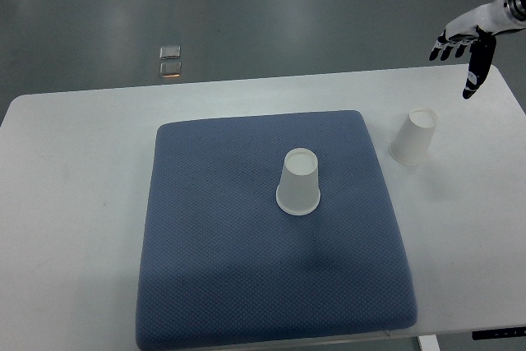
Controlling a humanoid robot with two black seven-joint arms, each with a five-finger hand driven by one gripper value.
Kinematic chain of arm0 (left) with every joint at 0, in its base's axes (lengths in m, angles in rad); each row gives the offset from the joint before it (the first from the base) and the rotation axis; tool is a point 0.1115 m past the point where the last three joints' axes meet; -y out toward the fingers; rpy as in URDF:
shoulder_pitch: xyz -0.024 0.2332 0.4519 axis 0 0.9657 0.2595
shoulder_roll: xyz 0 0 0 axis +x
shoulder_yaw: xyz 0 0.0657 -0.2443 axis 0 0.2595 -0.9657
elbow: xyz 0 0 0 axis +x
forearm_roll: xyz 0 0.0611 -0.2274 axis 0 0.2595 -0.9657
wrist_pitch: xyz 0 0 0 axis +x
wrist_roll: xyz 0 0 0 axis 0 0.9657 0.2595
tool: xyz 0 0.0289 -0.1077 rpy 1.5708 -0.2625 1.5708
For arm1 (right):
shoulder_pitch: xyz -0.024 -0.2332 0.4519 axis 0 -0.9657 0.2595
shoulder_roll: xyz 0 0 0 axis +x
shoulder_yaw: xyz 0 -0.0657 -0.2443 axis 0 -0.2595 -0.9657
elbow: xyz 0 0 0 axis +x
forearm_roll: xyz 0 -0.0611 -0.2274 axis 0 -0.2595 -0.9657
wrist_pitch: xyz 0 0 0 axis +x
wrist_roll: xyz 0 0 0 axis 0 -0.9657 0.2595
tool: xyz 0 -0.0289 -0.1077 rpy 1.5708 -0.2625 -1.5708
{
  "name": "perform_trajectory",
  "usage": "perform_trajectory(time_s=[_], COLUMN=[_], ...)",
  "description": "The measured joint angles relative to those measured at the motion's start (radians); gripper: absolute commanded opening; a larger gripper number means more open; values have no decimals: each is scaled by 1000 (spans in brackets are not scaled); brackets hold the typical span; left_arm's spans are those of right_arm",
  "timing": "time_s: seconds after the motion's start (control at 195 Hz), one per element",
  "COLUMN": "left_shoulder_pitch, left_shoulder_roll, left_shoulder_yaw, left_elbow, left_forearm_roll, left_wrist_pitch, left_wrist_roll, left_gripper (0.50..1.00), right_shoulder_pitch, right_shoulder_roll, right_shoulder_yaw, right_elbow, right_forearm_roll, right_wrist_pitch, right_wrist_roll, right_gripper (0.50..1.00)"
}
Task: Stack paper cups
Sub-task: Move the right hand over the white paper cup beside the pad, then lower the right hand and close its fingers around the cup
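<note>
I expect the paper cup (413,137) beside the mat to nest almost all the way when I lower it over the other cup, because both taper upward from wide rims (298,203).
One white paper cup (299,182) stands upside down near the middle of the blue mat (214,269). A second white paper cup (412,137) stands upside down on the white table, just right of the mat. My right hand (466,42) hovers at the top right, above and to the right of the second cup, well apart from it. Its fingers are spread and it holds nothing. My left arm is out of view.
The white table (74,203) runs across the view, with its far edge along the top. Two small square floor fittings (170,62) lie on the grey floor beyond it.
</note>
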Motion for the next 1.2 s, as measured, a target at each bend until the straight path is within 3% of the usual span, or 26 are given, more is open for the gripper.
perform_trajectory(time_s=[0.262,0.725,1.12,1.177,1.203], left_shoulder_pitch=[0,1,2,2,2], left_shoulder_roll=[0,0,0,0,0], left_shoulder_yaw=[0,-2,-3,-3,-3], left_elbow=[-1,5,6,6,6], left_forearm_roll=[0,0,0,0,0], left_wrist_pitch=[0,2,2,2,2], left_wrist_roll=[0,0,0,0,0], left_gripper=[1000,1000,1000,1000,1000], right_shoulder_pitch=[-189,-398,-456,-459,-460], right_shoulder_roll=[61,158,184,184,184], right_shoulder_yaw=[61,109,126,126,126], right_elbow=[-117,-301,-338,-339,-339], right_forearm_roll=[1,2,2,2,1], right_wrist_pitch=[-131,-170,-183,-184,-184], right_wrist_roll=[-1,-2,-2,-2,-2], right_gripper=[926,924,907,897,870])
